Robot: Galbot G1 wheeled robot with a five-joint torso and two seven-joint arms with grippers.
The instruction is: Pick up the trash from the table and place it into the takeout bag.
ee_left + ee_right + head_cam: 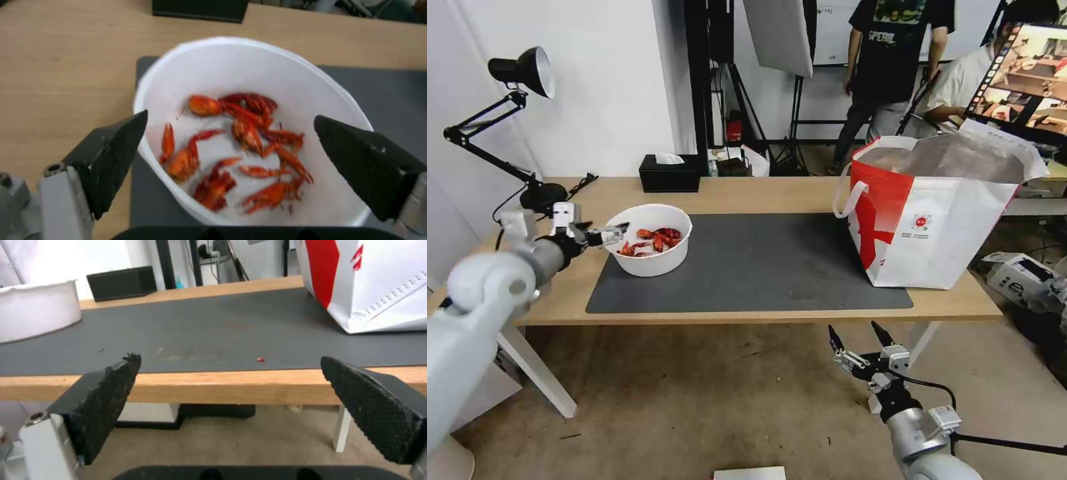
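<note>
I expect the red crayfish shells [664, 239] to slide together to the low side when I lift the white bowl by its rim, because they lie loose and scattered [636, 249].
A white round bowl [652, 249] of red crayfish shells [240, 146] stands on the left end of the dark grey mat [747, 267] on the table [740, 193]. My left gripper [616, 233] hovers open at the bowl's left rim; in the left wrist view [231, 116] its fingers straddle the bowl's near side. The takeout bag [940, 227], white with a red panel, stands open on the table's right end. My right gripper [857, 337] hangs open in front of the table's front edge [222, 386], facing the mat [213, 330]. A tiny red crumb [261, 359] lies near that edge.
A black tissue box [670, 173] sits at the table's back edge, and a black desk lamp [527, 73] stands at the back left corner. People and stands fill the room behind. Grey equipment [1027, 277] lies on the floor to the right.
</note>
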